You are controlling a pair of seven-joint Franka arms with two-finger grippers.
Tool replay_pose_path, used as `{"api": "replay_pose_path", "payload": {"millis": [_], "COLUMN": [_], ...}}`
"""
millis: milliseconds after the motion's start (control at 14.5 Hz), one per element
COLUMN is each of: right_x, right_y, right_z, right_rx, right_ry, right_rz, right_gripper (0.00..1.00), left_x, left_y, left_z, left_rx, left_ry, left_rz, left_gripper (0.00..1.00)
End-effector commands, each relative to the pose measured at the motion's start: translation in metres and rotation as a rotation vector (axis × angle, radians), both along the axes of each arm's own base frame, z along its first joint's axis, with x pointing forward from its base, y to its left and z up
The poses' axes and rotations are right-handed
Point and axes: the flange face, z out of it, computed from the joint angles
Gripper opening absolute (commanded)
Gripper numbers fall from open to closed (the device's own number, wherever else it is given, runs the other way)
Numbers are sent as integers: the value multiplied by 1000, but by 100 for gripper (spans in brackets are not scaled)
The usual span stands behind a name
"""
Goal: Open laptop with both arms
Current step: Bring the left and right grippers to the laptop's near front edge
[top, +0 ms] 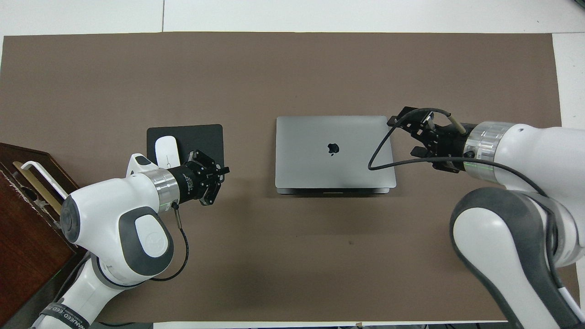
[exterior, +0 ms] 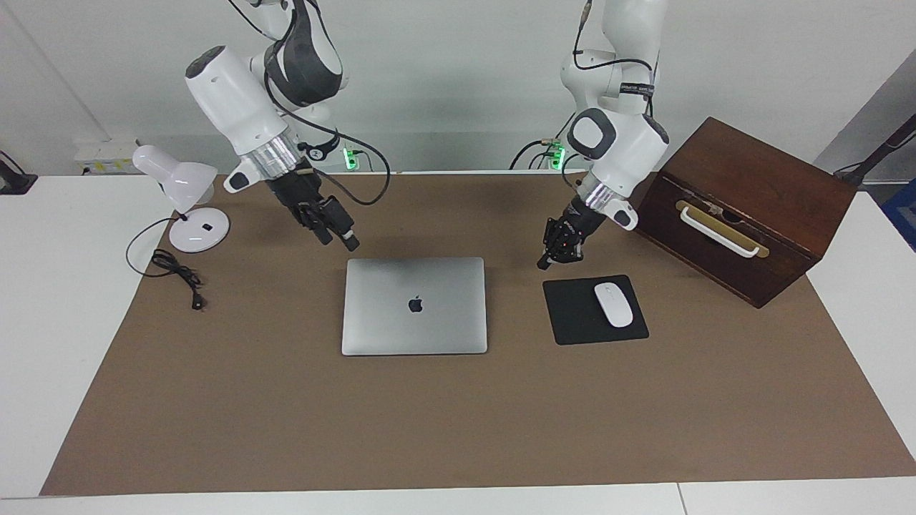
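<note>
My gripper will push the lid, and it will swing back about its far edge and stay standing open, because the laptop's notched edge faces me.
The silver-grey laptop lies closed and flat in the middle of the brown mat, logo up; its thin edge with the notch faces the robots. My right gripper hangs open just off the laptop's corner toward the right arm's end, a black cable looping over the lid's edge in the overhead view. My left gripper is shut on nothing, low over the mat between the laptop and the mouse pad.
A black mouse pad with a white mouse lies beside the laptop. A dark wooden box stands at the left arm's end. A white desk lamp and its cable sit at the right arm's end.
</note>
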Motion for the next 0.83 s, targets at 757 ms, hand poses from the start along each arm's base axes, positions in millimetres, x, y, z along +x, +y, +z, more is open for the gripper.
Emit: {"api": "replay_pose_path", "payload": {"millis": [757], "right_x": [-58], "right_y": [75], "right_z": [-56], "right_rx": [115], "right_ry": [74], "right_rz": [-218], "right_gripper": [100], "left_x": [-37], "left_y": [-71], "left_z": [-75], "left_rx": [-210], "left_ry": [192], "left_rz": [384], "left_gripper": [0]}}
